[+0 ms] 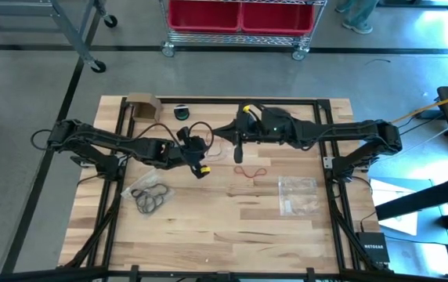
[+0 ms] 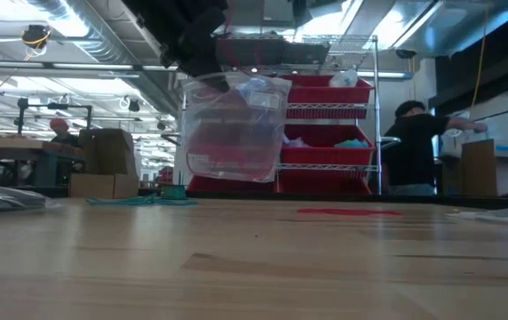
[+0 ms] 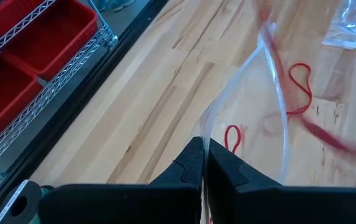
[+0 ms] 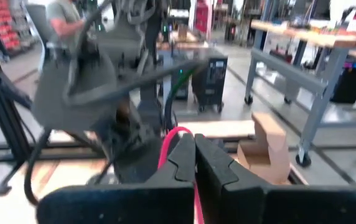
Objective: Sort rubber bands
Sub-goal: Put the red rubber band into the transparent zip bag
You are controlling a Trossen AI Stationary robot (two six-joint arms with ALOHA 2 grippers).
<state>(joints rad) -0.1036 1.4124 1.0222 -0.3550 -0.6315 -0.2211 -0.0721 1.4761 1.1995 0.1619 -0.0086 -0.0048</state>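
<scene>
My right gripper keeps lowering the red rubber band between the bag's sides (image 2: 236, 129) and releases it there, since the clear bag's opening (image 3: 256, 93) is spread open beside it.
My left gripper (image 1: 201, 162) (image 3: 205, 163) is shut on a clear plastic zip bag (image 2: 236, 129) that hangs above the table's middle, with red rubber bands showing through it. My right gripper (image 1: 238, 155) (image 4: 194, 149) hovers right beside the bag's top, shut on a red rubber band (image 4: 167, 146). More red bands (image 1: 252, 170) lie loose on the wood below. A cluster of black bands (image 1: 152, 198) lies by the left front. Teal bands (image 2: 138, 201) lie toward the far edge. My left gripper pinches the clear bag's upper edge (image 3: 210, 127) between its two fingers, slanting down from the table's left. The bag is lifted clear of the table and hangs below the fingers, its mouth spread open. My right gripper pinches a red band's loop (image 4: 177, 131) between its shut fingers, pointing about level across the table; the band's strand (image 4: 198, 202) runs back between them.
A second clear bag (image 1: 297, 194) lies flat at the right front, and another clear bag (image 1: 139, 186) lies under the black bands. A cardboard piece (image 1: 141, 103) and a dark roll (image 1: 182, 112) sit at the far edge. A person (image 2: 418, 147) stands beyond the table.
</scene>
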